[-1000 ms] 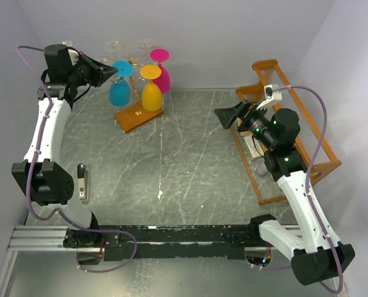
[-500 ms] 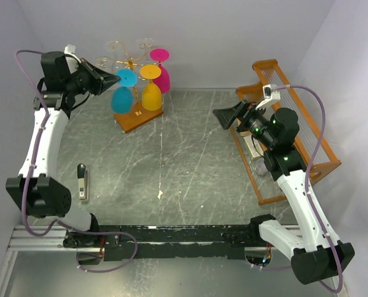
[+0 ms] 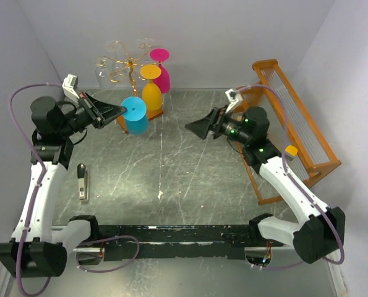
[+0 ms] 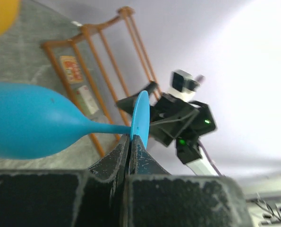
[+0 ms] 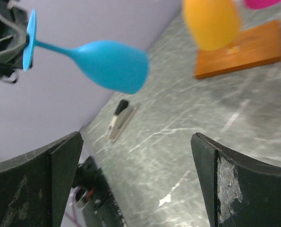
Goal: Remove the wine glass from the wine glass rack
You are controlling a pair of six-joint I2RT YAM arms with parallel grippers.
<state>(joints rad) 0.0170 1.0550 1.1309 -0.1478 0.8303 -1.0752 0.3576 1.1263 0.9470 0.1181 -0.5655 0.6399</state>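
Observation:
The robot's left gripper has the blue glass's foot pinched and the blue glass's bowl (image 3: 136, 125) is free, so the right gripper should go on toward the blue glass's rim (image 5: 142, 74) until its fingers are on both sides of it.
My left gripper (image 3: 119, 110) is shut on the round foot of a blue wine glass (image 3: 136, 116) and holds it clear of the rack, above the table's left half, bowl pointing down. The left wrist view shows the foot (image 4: 140, 117) pinched between the jaws. The blue glass also shows in the right wrist view (image 5: 109, 65). The gold wire wine glass rack (image 3: 129, 64) on its wooden base (image 3: 154, 113) stands at the back, with a yellow glass (image 3: 151, 94), a pink glass (image 3: 162, 75) and clear glasses still hanging. My right gripper (image 3: 199, 125) is open and empty, facing the blue glass.
A large orange wooden-framed rack (image 3: 295, 133) with clear slats stands along the right side. A small black and silver tool (image 3: 81, 180) lies on the table at the left. The black rail (image 3: 171, 234) with the arm bases runs along the near edge.
My left gripper has pulled the blue glass off the rack and moved it toward the near side and right. My right arm has swung left toward the middle of the table.

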